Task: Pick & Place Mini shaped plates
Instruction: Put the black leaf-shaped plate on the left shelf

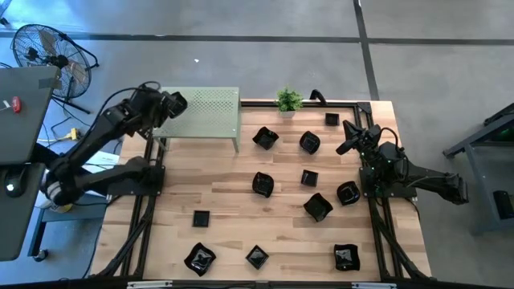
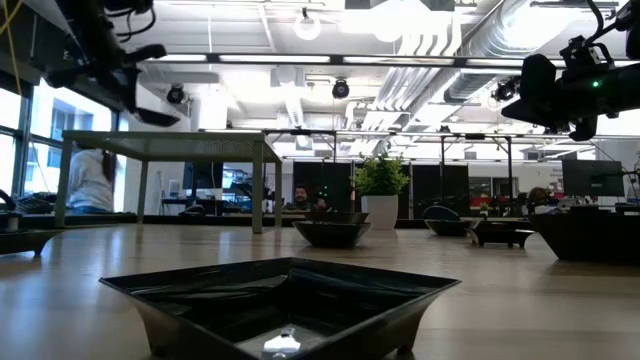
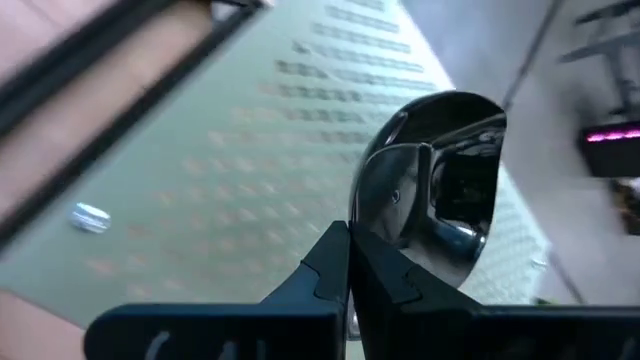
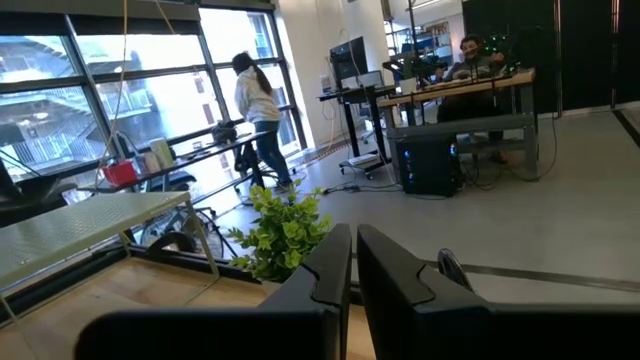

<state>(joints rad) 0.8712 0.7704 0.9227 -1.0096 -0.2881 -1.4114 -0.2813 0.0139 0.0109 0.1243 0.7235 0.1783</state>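
My left gripper should go on moving the leaf-shaped plate point(image 3: 430, 190) down until it rests on the green stand's empty top, then let go. The plate is above that top with its hollow side up.
My left gripper point(image 1: 173, 104) hangs over the left end of a pale green perforated stand point(image 1: 205, 112) at the table's far left. It is shut on a leaf-shaped glossy black mini plate point(image 3: 440, 180). Several other black mini plates lie flat on the wooden table, among them one point(image 1: 265, 137) beside the stand, one point(image 1: 263, 184) at mid table and one point(image 1: 199, 258) near the front edge. My right gripper point(image 1: 347, 128) waits at the table's far right, raised, slightly open and holding nothing point(image 4: 352, 270). My left gripper pinches the leaf-shaped plate's rim point(image 3: 378, 245) between its two fingers, at the edge nearest the wrist. The fingers slant down over the stand. The plate juts out past the fingertips, tilted, with its hollow side toward the camera, clear of the stand's top.
A small potted plant point(image 1: 289, 99) stands at the far edge beside the stand. Black frame rails point(image 1: 143, 217) run along the table's left and right sides. A fan point(image 1: 48, 50) stands on the floor at the far left. A small square plate point(image 2: 285, 300) lies close before the low camera.
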